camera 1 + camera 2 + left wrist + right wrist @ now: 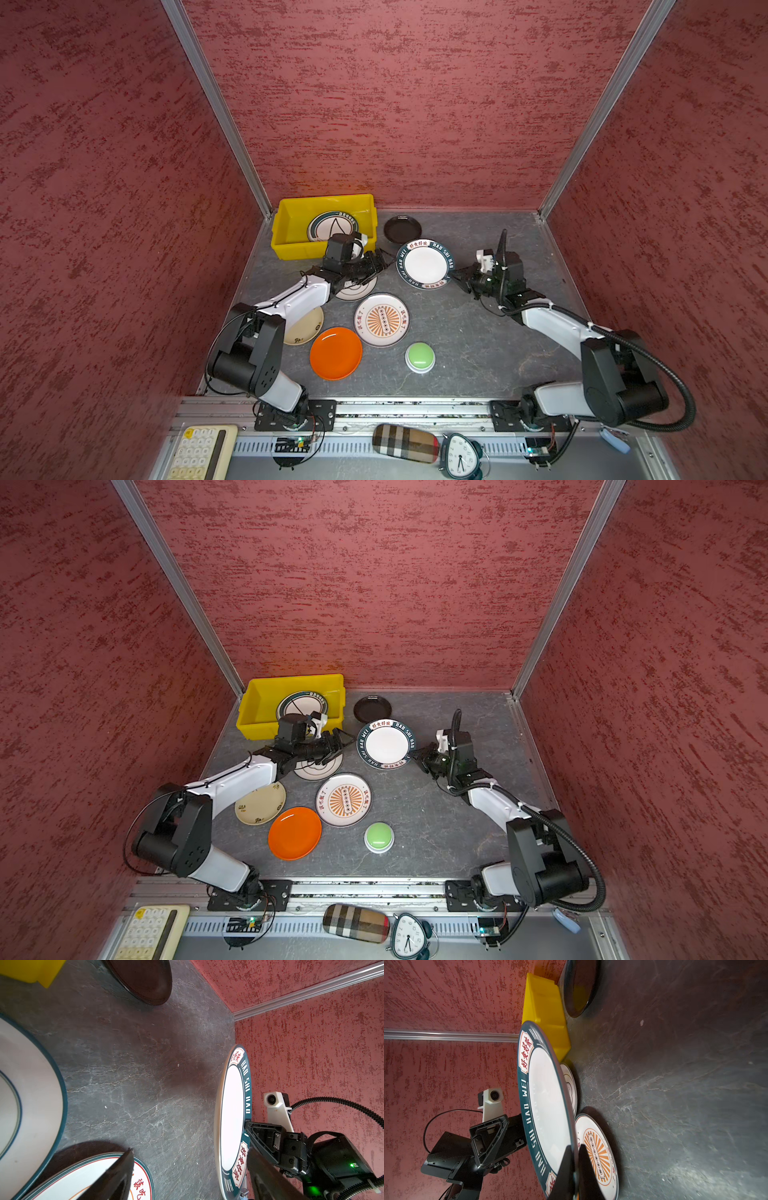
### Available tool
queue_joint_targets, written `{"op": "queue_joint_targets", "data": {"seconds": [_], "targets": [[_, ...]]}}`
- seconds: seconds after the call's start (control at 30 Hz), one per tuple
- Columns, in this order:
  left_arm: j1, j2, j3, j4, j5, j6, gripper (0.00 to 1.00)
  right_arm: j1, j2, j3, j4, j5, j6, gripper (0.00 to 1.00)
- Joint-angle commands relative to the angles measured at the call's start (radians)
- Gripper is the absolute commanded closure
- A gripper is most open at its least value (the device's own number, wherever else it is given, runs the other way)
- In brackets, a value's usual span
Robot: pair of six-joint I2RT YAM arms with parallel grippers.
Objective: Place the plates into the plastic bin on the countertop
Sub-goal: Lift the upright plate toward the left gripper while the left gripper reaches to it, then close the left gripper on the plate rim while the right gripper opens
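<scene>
The green-rimmed plate is in my right gripper, far from the yellow bin (293, 229), so next my left gripper grabs the plate's free edge (401, 262) before my right gripper lets go.
My right gripper (455, 275) (575, 1148) is shut on the rim of a white plate with a dark-green lettered rim (426, 266) (548, 1105), holding it above the countertop (478, 332). My left gripper (384, 259) (190, 1154) stands open at that plate's opposite edge (232, 1118), which lies between the fingers, close to one of them. The yellow plastic bin (291, 245) at the back left holds one green-rimmed plate (332, 226). On the countertop lie a black plate (402, 229), a sunburst plate (381, 319), an orange plate (336, 353), a cream plate (305, 328) and a white plate (359, 291) partly under the left arm.
A green dome button (420, 356) sits near the front centre. Red textured walls close in the back and both sides. A keypad (201, 453), a checked case (405, 442) and a clock (459, 455) lie on the front rail below the arm bases.
</scene>
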Motion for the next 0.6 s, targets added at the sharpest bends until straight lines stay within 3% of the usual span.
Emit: {"op": "queue_joint_targets", "data": {"seconds": [0.0,0.07,0.2,0.4,0.47,0.57], "targets": [[-0.006,-0.01,-0.012,0.042,0.012,-0.011,0.19,0.03,0.012,0.052,0.118,-0.014,0.025,1.0],[-0.006,-0.003,-0.01,0.048,0.013,-0.019,0.26,0.043,0.021,0.061,0.132,-0.014,0.027,1.0],[-0.006,0.013,-0.004,0.056,0.021,-0.036,0.55,0.06,0.034,0.07,0.138,-0.006,0.02,1.0],[-0.005,0.025,-0.004,0.064,0.016,-0.049,0.61,0.087,0.041,0.098,0.108,0.003,-0.031,1.0],[-0.005,0.035,0.002,0.06,0.008,-0.058,0.68,0.092,0.046,0.1,0.113,0.0,-0.036,1.0],[-0.004,0.049,0.015,0.058,0.011,-0.064,0.87,0.1,0.047,0.105,0.113,-0.003,-0.042,1.0]]}}
